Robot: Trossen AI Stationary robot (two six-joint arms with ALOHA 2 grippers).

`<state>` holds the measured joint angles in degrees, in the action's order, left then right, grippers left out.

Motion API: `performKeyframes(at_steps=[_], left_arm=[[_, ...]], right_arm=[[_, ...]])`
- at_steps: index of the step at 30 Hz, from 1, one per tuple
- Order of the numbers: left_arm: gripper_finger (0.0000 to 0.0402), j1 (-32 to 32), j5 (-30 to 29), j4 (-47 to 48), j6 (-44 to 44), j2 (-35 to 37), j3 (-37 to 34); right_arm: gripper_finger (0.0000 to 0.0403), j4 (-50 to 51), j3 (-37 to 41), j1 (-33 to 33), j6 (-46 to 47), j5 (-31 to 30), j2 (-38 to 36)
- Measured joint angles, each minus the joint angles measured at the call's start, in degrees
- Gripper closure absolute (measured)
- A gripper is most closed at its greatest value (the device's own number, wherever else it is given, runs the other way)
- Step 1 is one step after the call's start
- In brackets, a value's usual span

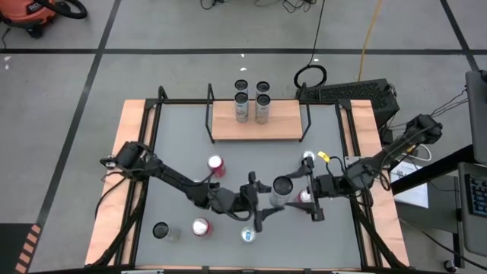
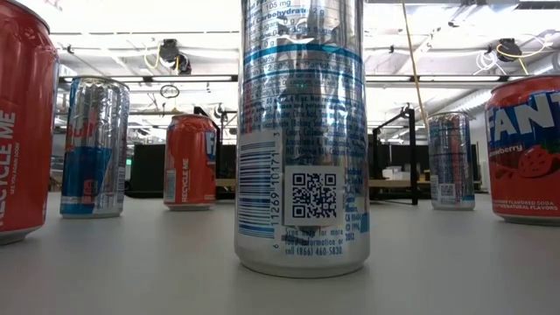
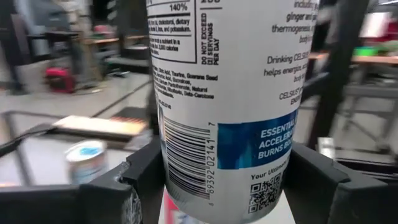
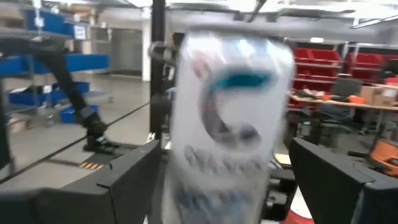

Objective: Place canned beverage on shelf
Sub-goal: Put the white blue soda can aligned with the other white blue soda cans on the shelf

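Observation:
The left gripper is holding the can by its base point(image 3: 224, 208), and that base must stand on the shelf, so next the right gripper grabs the can below its top rim point(image 1: 282, 185).
A tall silver-white can point(image 1: 281, 191) with a blue band point(image 3: 249, 143) is held upright in the air above the table's middle, between my two grippers. My left gripper point(image 1: 265, 201) comes from the left and is shut on the can. My right gripper point(image 1: 306, 192) comes from the right and is open. In the right wrist view its fingers point(image 4: 134, 180) stand on either side of the blurred can point(image 4: 230, 118) with gaps. The light-wood shelf point(image 1: 285, 125) with black rod frames stands at the far middle and bears several cans point(image 1: 242, 106) upright. The low view does not show the held can. My left gripper pinches the can's side wall point(image 3: 168, 168) between its two fingers point(image 3: 140, 183), at the barcode and blue band. The fingers come level from the table's left. The can stands upright in the hold. Its base is not on the table.
Loose cans stand on the grey table: red ones point(image 1: 216, 164) point(image 1: 200, 227), a dark one point(image 1: 160, 230), a blue-topped one point(image 1: 248, 234) right before the low camera point(image 2: 302, 131), a white-topped one point(image 1: 308, 158) and a red one point(image 1: 304, 198) by my right gripper.

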<state>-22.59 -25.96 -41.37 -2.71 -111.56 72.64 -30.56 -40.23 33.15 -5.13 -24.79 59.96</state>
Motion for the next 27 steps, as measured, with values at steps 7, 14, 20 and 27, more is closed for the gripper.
performKeyframes(at_steps=[7, 14, 20, 27], left_arm=[[0.0154, 1.4, 12.5, 2.2, 0.1, 0.8, 0.0], [0.0153, 5.0, 26.3, 3.4, -2.0, 0.9, 0.0], [0.0153, 7.6, 33.2, 6.2, -3.0, 0.9, 0.0], [0.0153, 9.1, 34.9, 9.4, -2.8, 0.9, 0.0]], right_arm=[[0.0083, 1.7, 0.1, -0.5, -0.6, 9.0, -2.3], [0.0083, 1.0, 0.1, -2.2, -0.3, 16.1, -2.1], [0.0083, -1.2, 0.1, -3.4, -1.4, 16.2, -2.0], [0.0109, -1.1, 0.1, -5.0, -1.3, 18.7, -2.0]])
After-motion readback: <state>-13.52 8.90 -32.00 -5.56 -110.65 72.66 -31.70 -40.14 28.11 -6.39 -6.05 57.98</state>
